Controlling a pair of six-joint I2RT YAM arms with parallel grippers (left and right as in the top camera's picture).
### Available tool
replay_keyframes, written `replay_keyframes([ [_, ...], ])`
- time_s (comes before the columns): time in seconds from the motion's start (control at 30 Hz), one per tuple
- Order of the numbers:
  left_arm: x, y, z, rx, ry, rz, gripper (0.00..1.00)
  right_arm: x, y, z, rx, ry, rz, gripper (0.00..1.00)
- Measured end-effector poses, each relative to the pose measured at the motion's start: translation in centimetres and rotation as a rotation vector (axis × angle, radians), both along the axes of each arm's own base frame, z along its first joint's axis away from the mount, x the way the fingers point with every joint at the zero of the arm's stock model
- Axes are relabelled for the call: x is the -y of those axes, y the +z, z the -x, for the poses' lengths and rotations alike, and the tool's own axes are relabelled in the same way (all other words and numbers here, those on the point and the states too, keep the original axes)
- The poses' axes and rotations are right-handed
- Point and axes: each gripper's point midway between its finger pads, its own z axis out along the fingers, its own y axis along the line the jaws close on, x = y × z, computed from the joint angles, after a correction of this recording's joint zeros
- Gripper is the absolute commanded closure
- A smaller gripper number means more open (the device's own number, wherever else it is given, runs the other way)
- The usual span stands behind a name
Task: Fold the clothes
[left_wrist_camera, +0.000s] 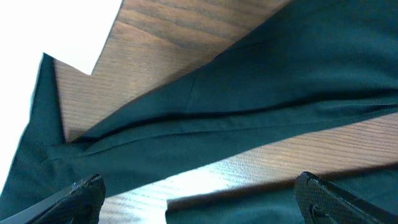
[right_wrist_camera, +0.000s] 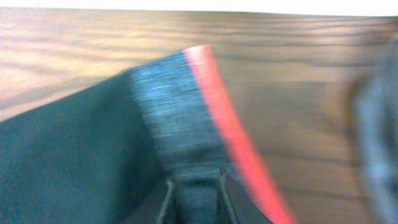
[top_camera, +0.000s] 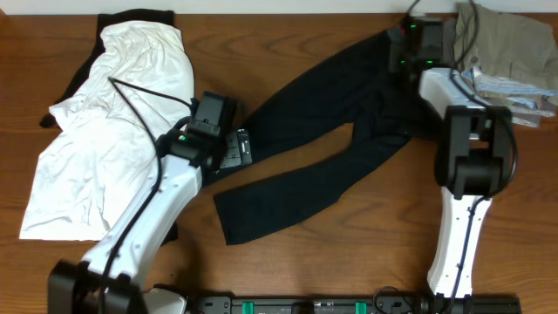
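Next, I grab the upper trouser leg (top_camera: pixel 286 115) by its far edge (left_wrist_camera: pixel 146 106) with my left gripper and swing it away, because the leg slants toward me from the waistband.
Dark trousers (top_camera: pixel 340 139) lie spread on the wooden table, waist at the far right, legs running toward the near left. My right gripper (top_camera: pixel 410 44) is shut on the trousers' waistband (right_wrist_camera: pixel 180 118), which shows a red inner edge (right_wrist_camera: pixel 230 130) in the right wrist view. My left gripper (top_camera: pixel 240 148) is open and hangs over the upper trouser leg (left_wrist_camera: pixel 261 87) near its hem, with its fingertips (left_wrist_camera: pixel 199 199) wide apart above cloth and bare wood.
White shorts (top_camera: pixel 113 122) lie crumpled at the far left over a black garment (top_camera: pixel 131 19). A stack of khaki and blue clothes (top_camera: pixel 510 52) sits at the far right corner. Bare wood (top_camera: pixel 349 253) shows along the near edge.
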Motion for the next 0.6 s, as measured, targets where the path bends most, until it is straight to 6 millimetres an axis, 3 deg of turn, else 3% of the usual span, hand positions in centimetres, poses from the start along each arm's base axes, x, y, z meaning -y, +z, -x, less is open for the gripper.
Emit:
replay_keyframes([
  [0.1,0.4,-1.6,-1.0,-0.010,0.000,-0.003,0.02,2.4,0.0,0.2,-0.007,-0.042,-0.002,0.76],
  [0.2,0.7,-3.2,-2.1,-0.015,-0.001,-0.005,0.02,3.1,0.2,0.3,-0.038,-0.058,-0.004,0.76],
  [0.3,1.2,-4.6,-3.5,0.000,-0.014,-0.005,0.02,2.7,1.7,0.0,-0.067,-0.048,-0.014,0.72],
  [0.4,1.6,-6.0,-4.6,0.010,-0.049,-0.018,0.02,2.1,4.5,-0.4,-0.090,-0.021,-0.036,0.56],
  [0.47,1.7,-6.5,-5.1,0.020,-0.079,-0.028,0.01,1.4,6.5,-0.5,-0.097,0.007,-0.052,0.50],
  [0.6,1.3,-6.6,-5.8,0.036,-0.118,-0.049,0.09,-0.6,9.5,0.4,-0.143,0.068,-0.078,0.45],
])
